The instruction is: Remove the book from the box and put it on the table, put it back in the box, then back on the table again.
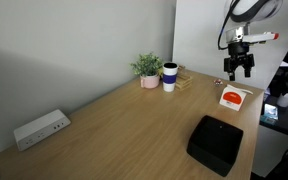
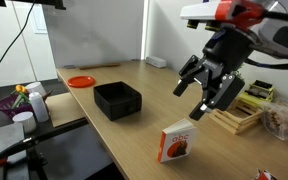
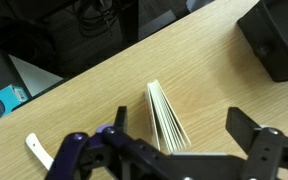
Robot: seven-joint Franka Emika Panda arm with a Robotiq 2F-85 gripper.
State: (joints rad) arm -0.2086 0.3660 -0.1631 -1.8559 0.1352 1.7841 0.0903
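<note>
I should now lower my gripper until my open fingers are on either side of both covers, then close it. The book is standing on edge, and my fingers reach across its thin top edge.
The book, white with a red-orange patch on its cover, stands on its edge on the table, pages slightly fanned. It is outside the box, a low matte black square. My gripper hangs open above the book without touching it. In the wrist view the book's fanned top edge lies between the spread fingers, nearer the left one, and the box corner shows at the upper right. In an exterior view the book sits below the gripper, beyond the box.
A white power strip lies by the wall. A potted plant and a white cup with a blue band stand at the back. An orange plate lies beyond the box. A wooden rack stands behind the gripper.
</note>
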